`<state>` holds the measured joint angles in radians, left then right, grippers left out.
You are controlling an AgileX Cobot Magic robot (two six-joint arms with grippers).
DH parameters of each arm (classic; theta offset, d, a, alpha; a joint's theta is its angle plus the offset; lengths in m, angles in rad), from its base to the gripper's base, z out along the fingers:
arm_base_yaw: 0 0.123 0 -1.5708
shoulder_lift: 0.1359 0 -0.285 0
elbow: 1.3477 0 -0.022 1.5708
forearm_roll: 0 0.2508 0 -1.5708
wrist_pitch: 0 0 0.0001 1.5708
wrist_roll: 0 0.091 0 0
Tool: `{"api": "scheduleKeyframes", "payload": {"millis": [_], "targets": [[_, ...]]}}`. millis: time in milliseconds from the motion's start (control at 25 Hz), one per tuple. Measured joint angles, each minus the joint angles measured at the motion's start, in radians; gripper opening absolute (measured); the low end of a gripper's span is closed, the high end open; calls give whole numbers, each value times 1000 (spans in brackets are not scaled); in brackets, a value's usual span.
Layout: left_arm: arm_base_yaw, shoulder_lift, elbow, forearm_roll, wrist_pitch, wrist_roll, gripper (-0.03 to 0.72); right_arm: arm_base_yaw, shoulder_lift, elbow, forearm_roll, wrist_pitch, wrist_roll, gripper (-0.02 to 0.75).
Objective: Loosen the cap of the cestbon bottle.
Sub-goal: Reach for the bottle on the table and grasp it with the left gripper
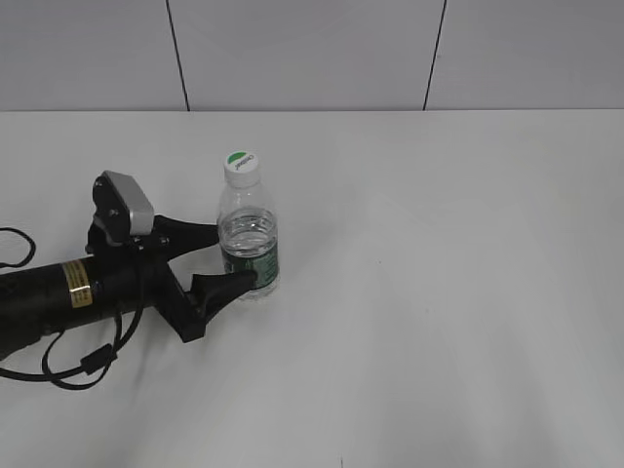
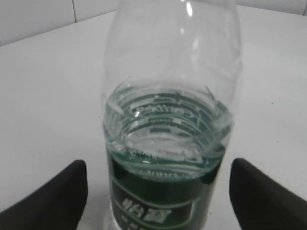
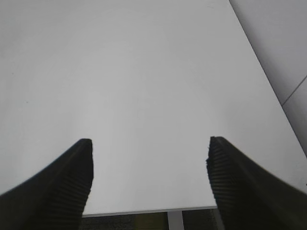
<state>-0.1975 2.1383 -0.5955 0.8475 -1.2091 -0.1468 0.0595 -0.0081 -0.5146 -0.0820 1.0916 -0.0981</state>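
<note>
The cestbon bottle's label (image 1: pixel 261 266) sits shallow at the ends of my left gripper's fingers. Next, I move that gripper further forward around the bottle's body (image 1: pixel 250 234) before I close it.
The cestbon bottle (image 1: pixel 250 226) stands upright on the white table (image 1: pixel 439 253), partly filled with water, with a dark green label band. Its white cap (image 1: pixel 242 166) with a green half-disc sits on the neck. My left gripper (image 1: pixel 234 255) is open, with one finger on each side of the bottle's lower body at label height. In the left wrist view the bottle (image 2: pixel 168 120) fills the middle, and the left gripper (image 2: pixel 158 165) shows small gaps between fingers and bottle; the cap is out of that view. My right gripper (image 3: pixel 149 140) is open and empty over bare table, out of the exterior view.
The left arm's black cables (image 1: pixel 58 375) lie on the table at the left edge. A tiled wall (image 1: pixel 312 49) runs behind the table. The right wrist view shows the table's edge (image 3: pixel 144 210) just below the fingers.
</note>
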Motion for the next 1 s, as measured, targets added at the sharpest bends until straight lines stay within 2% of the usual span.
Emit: {"api": "scheduleKeyframes", "payload": {"millis": [560, 1000], "targets": [[-97, 2, -102, -56, 12, -45, 554, 0, 0, 0, 0, 0, 0, 564], [-99, 108, -107, -101, 10, -50, 554, 0, 0, 0, 0, 0, 0, 564]]}}
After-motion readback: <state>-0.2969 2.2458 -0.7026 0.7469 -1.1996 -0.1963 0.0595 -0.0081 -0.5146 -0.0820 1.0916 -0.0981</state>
